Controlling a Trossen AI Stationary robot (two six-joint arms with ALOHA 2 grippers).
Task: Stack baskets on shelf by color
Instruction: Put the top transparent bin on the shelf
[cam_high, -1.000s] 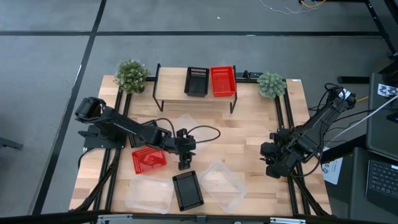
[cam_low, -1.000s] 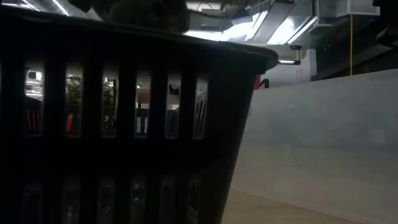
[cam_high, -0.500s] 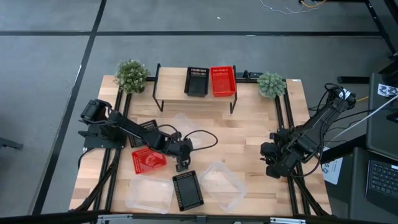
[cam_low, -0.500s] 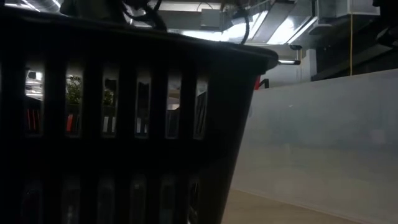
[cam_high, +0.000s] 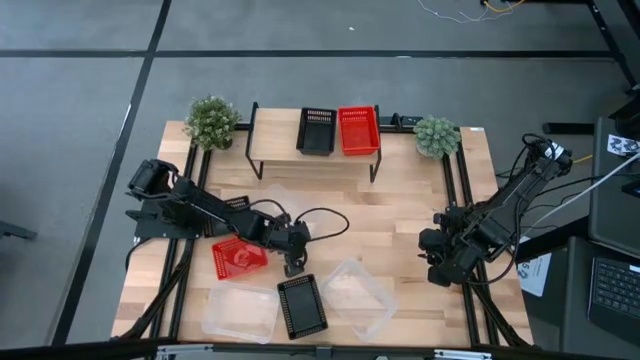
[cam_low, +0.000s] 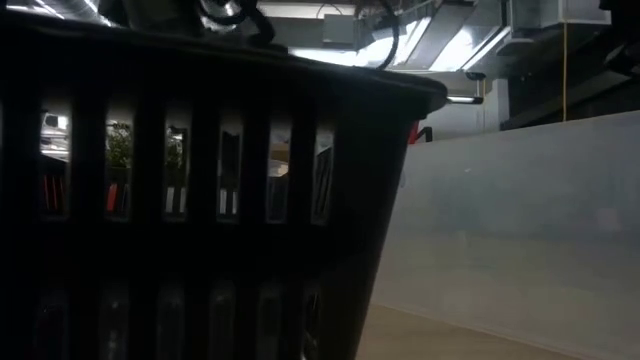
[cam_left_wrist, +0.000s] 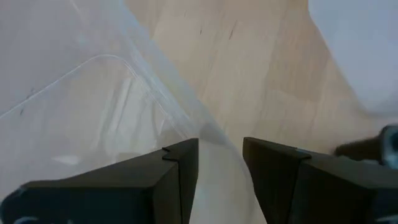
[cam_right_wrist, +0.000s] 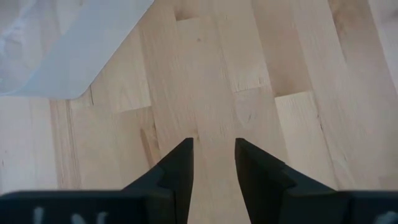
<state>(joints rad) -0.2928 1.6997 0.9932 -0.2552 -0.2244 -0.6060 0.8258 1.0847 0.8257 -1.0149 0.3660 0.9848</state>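
Note:
The clear basket's side (cam_left_wrist: 180, 106) runs at a slant between my left gripper's open fingers. Next, I turn my left gripper to line up with the basket's side (cam_left_wrist: 219, 140) before it closes and lifts.
My left gripper (cam_high: 293, 262) (cam_left_wrist: 221, 146) stands near the table's middle, open at a clear basket (cam_high: 280, 200) (cam_left_wrist: 93, 93) that rests on its base on the tabletop. On the shelf (cam_high: 275, 135) a black basket (cam_high: 317, 131) and a red basket (cam_high: 358, 130) stand side by side. A red basket (cam_high: 239, 257) lies tilted under the left arm, with a black one (cam_high: 235, 204) behind it. My right gripper (cam_high: 440, 265) (cam_right_wrist: 212, 146) waits open over bare wood by the right edge. My left gripper has the clear basket's side wall (cam_left_wrist: 208, 134) between its two fingers, one finger inside the basket and one outside. The fingers come from above, pointing down. The basket's base (cam_left_wrist: 81, 106) lies on the table.
A black basket (cam_high: 302, 305) (cam_low: 200, 200) sits at the near edge and fills most of the low view. Clear baskets (cam_high: 355, 295) (cam_high: 240, 312) flank it. Potted plants (cam_high: 211, 121) (cam_high: 436, 136) stand beside the shelf's ends. Bare wood lies between the shelf and my right gripper.
My left gripper has shifted a little toward the table's left edge, and the clear basket has slid that way with it. The right arm has kept still.

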